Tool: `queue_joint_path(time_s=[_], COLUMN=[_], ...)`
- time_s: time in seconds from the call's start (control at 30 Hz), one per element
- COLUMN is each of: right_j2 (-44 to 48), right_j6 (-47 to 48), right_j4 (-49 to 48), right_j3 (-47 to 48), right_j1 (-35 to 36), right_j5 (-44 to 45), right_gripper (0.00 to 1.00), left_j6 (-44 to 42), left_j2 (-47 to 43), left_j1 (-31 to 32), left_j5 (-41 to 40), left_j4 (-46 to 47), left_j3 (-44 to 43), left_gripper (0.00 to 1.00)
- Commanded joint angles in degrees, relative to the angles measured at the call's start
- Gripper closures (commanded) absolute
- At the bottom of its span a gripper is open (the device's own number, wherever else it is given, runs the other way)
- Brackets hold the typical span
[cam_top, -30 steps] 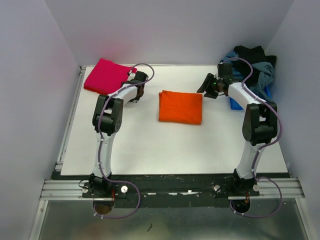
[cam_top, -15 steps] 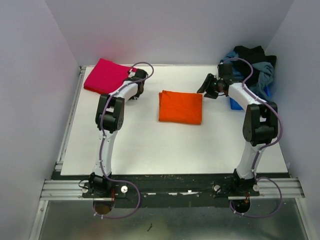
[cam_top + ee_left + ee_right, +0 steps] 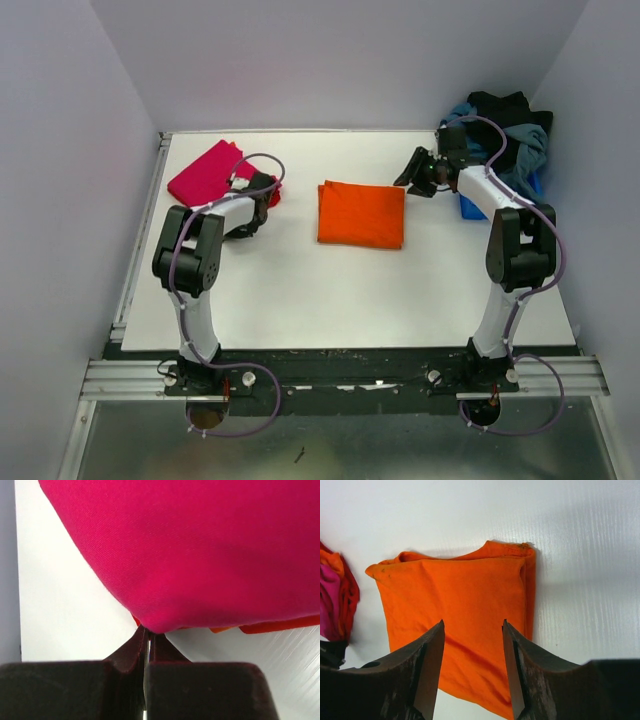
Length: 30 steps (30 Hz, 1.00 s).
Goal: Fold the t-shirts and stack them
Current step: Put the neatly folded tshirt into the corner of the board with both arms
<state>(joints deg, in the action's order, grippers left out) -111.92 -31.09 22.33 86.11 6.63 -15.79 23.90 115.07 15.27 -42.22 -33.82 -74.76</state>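
Observation:
My left gripper keeps pulling the magenta-pink t-shirt, which lies crooked with its near corner (image 3: pixel 159 621) in my grip, toward the orange t-shirt (image 3: pixel 361 215) until both lie square.
The folded magenta-pink t-shirt (image 3: pixel 208 171) lies at the back left of the table, one corner lifted. My left gripper (image 3: pixel 268 192) is shut on that corner; in the left wrist view the pink cloth (image 3: pixel 200 550) fills the frame above the closed left gripper (image 3: pixel 146 630). The folded orange t-shirt (image 3: pixel 361 213) lies flat at mid table. My right gripper (image 3: pixel 412 172) is open and empty just off its far right corner; in the right wrist view the orange shirt (image 3: pixel 460 610) shows between and beyond the spread right gripper (image 3: pixel 472 625).
A blue bin (image 3: pixel 470 205) with a heap of dark and teal clothes (image 3: pixel 510 130) stands at the back right, beside the right arm. The table's left rail (image 3: pixel 140 240) runs along the left edge. White walls close in the back and sides.
My left gripper has pulled the pink shirt's corner toward the near side. The right gripper has barely moved.

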Motion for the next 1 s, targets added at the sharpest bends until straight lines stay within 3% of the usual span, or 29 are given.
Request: queue_joint_path(time_s=[0.0, 0.07, 0.27, 0.57, 0.6, 0.63, 0.67, 0.7, 0.97], right_j2=[1.6, 1.4, 0.9, 1.4, 1.4, 1.4, 1.4, 1.2, -0.2], right_j6=[-0.4, -0.4, -0.1, 0.2, 0.4, 0.5, 0.6, 0.7, 0.2], right_j4=[-1.0, -1.1, -0.6, 0.2, 0.3, 0.3, 0.5, 0.9, 1.7], right_j3=[-0.8, -0.9, -0.9, -0.9, -0.9, -0.9, -0.9, -0.6, -0.2], right_j1=[-0.4, -0.4, -0.4, -0.4, -0.5, -0.5, -0.6, -0.6, -0.9], right_j5=[-2.8, -3.2, -2.1, -0.3, 0.1, 0.8, 1.3, 1.7, 2.9], right_gripper=[0.43, 0.42, 0.43, 0.42, 0.42, 0.41, 0.4, 0.39, 0.35], left_j6=[6.4, 7.9, 11.8, 10.6, 10.6, 11.0, 10.9, 10.8, 9.2], left_j2=[-7.6, -10.0, -13.7, -0.5, -0.7, -1.6, -3.0, -4.6, -15.7], left_j1=[2.2, 4.2, 12.9, 15.9, 16.9, 17.8, 18.6, 19.2, 19.6], left_j5=[6.6, 8.0, 9.4, 13.1, 12.2, 11.3, 11.5, 11.6, 14.7], left_j4=[0.7, 1.6, -4.0, -4.4, -4.5, -4.4, -3.8, -3.4, -5.5], left_j3=[10.7, 13.7, 10.4, -4.1, -4.5, -4.4, -3.5, -2.9, -4.1], left_gripper=[1.0, 1.0, 1.0, 0.99, 0.86, 0.66, 0.51, 0.44, 0.4])
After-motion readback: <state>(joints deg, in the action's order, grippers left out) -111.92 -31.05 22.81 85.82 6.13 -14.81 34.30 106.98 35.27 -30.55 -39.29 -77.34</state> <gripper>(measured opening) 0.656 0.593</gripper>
